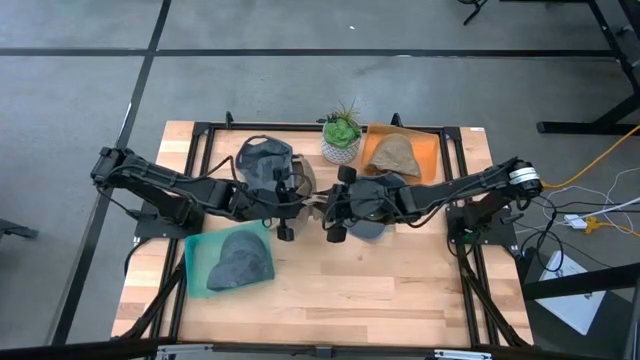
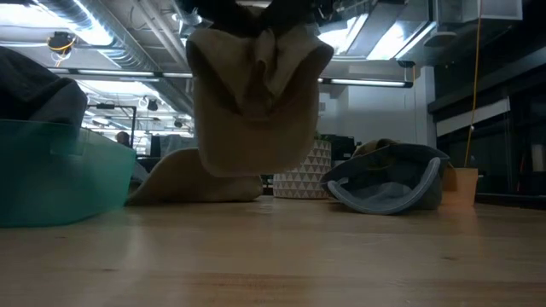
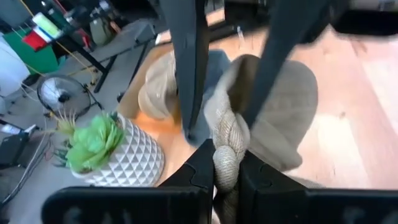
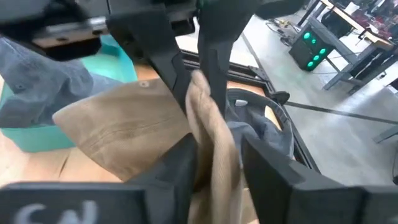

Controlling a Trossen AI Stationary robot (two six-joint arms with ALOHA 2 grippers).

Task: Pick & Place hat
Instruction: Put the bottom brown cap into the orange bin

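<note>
The tan hat (image 2: 260,115) is pinched by my left gripper only, with my right gripper still open around it, so next I close my right gripper before my left gripper opens and my right gripper carries the hat over to the orange tray (image 1: 424,152) on its side.
A tan hat (image 2: 256,94) hangs bunched above the middle of the table, between my two grippers, which face each other. My left gripper (image 3: 227,180) comes from the table's left and is shut on the hat. My right gripper (image 4: 214,168) comes from the right with the cloth between its fingers. In the high view both grippers meet at the hat (image 1: 315,197). A tan flap (image 2: 196,179) shows lower down, near the tabletop; I cannot tell whether it belongs to this hat. My left gripper pinches a twisted, rope-like fold of the tan hat (image 3: 227,146) between its two fingers, coming slanting down from the table's left. The hat is lifted and hangs below the hold. My right gripper has a bunched fold of several layers (image 4: 214,134) between its two fingers (image 4: 264,165), coming slanting down from the table's right, close to the left gripper's hold. The cloth fills the gap between them.
A teal bin (image 1: 197,270) at the front left holds a grey hat (image 1: 240,258). An orange tray (image 1: 432,150) at the back right holds another tan hat (image 1: 393,155). A potted plant (image 1: 341,135) stands at the back. Grey hats (image 1: 265,160) (image 2: 388,183) lie under the arms.
</note>
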